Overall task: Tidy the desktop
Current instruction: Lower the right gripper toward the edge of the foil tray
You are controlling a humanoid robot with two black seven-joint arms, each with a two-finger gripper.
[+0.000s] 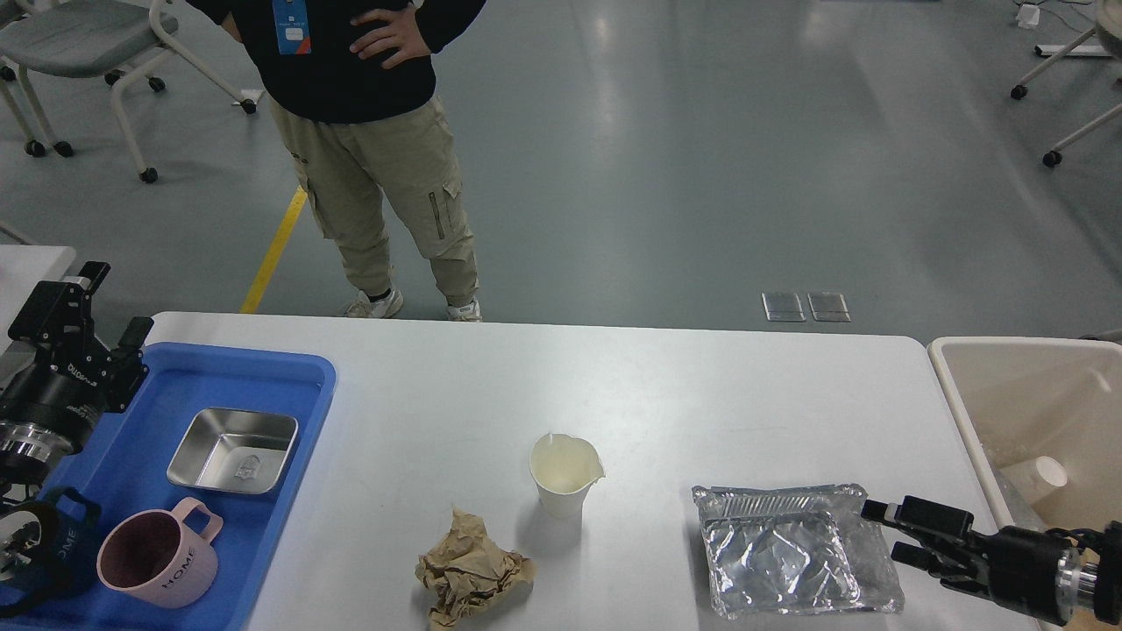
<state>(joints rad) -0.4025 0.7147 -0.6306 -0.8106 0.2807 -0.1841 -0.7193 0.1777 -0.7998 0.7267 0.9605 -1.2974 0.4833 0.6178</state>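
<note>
My gripper will lift the foil container (799, 557) by a corner, and it will stay spread out instead of sagging, since the ribbed far side (778, 506) holds a squared outline.
The white desktop (666, 394) holds a crumpled ball of brown paper (473, 571) near its front edge. A white paper cup with a bent rim (565, 473) stands upright just behind the paper. Further right lies a crinkled foil container (789, 548). My right gripper (889, 532) comes in low from the right, open, with its fingertips at the foil container's right edge and nothing between them. My left gripper (110, 308) is raised over the far left corner of the blue tray (298, 377), open and empty.
The blue tray holds a square steel dish (232, 449) and a pink mug (158, 552). A beige bin (955, 394) with a white cup (1047, 471) inside stands off the right end. A person (377, 149) stands beyond the far edge.
</note>
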